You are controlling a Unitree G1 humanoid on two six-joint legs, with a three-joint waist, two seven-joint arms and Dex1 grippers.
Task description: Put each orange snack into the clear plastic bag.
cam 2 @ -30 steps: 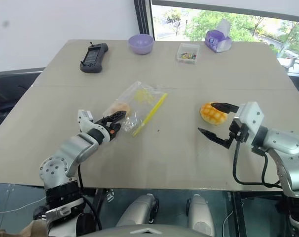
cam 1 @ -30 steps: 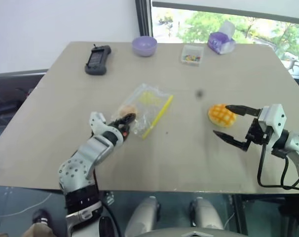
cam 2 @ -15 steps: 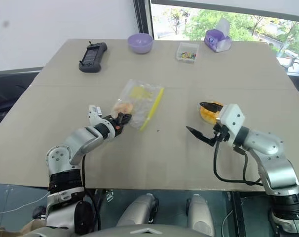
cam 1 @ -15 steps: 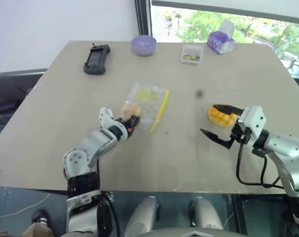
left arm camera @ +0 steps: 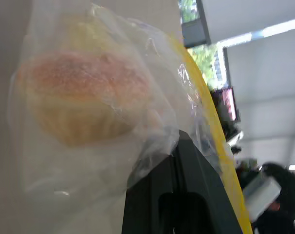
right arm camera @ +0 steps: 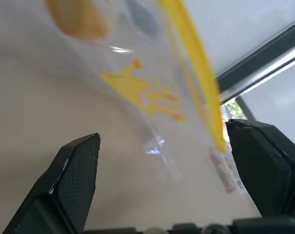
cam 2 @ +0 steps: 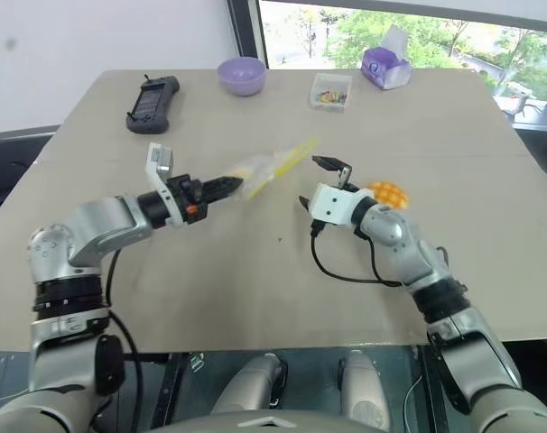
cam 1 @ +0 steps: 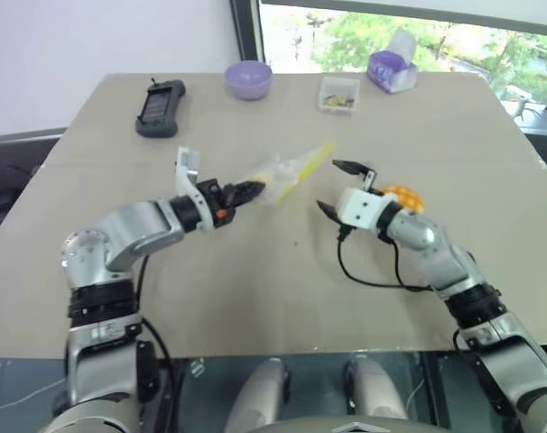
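The robot's left gripper is pinching clear plastic (left arm camera: pixel 162 139) next to the bag's yellow strip, so the right gripper should hold the yellow strip's loose end (cam 1: pixel 327 148) while the left gripper takes the yellow strip.
My left gripper (cam 1: pixel 246 189) is shut on one corner of the clear plastic bag (cam 1: pixel 287 171) and holds it up off the table. The bag's yellow closure strip (cam 1: pixel 315 154) points toward the right arm. Inside the bag lies the small pale-orange round snack (left arm camera: pixel 82 105). My right gripper (cam 1: pixel 338 188) stands open just right of the bag's strip end, fingers wide apart and holding nothing. The yellow-orange bun (cam 1: pixel 403 195) with the grid top rests on the table behind the right wrist. In the right wrist view the bag (right arm camera: pixel 138 92) hangs close ahead between the open fingers.
Along the table's far edge stand a black handheld device (cam 1: pixel 158 96), a purple bowl (cam 1: pixel 248 78), a small clear box of coloured bits (cam 1: pixel 338 93) and a purple tissue pack (cam 1: pixel 389 70). A cable (cam 1: pixel 373 275) loops off the right wrist.
The left gripper shut on the bag's corner and lifted it off the table. The right gripper swung left, away from the bun, to the bag's strip end, still open.
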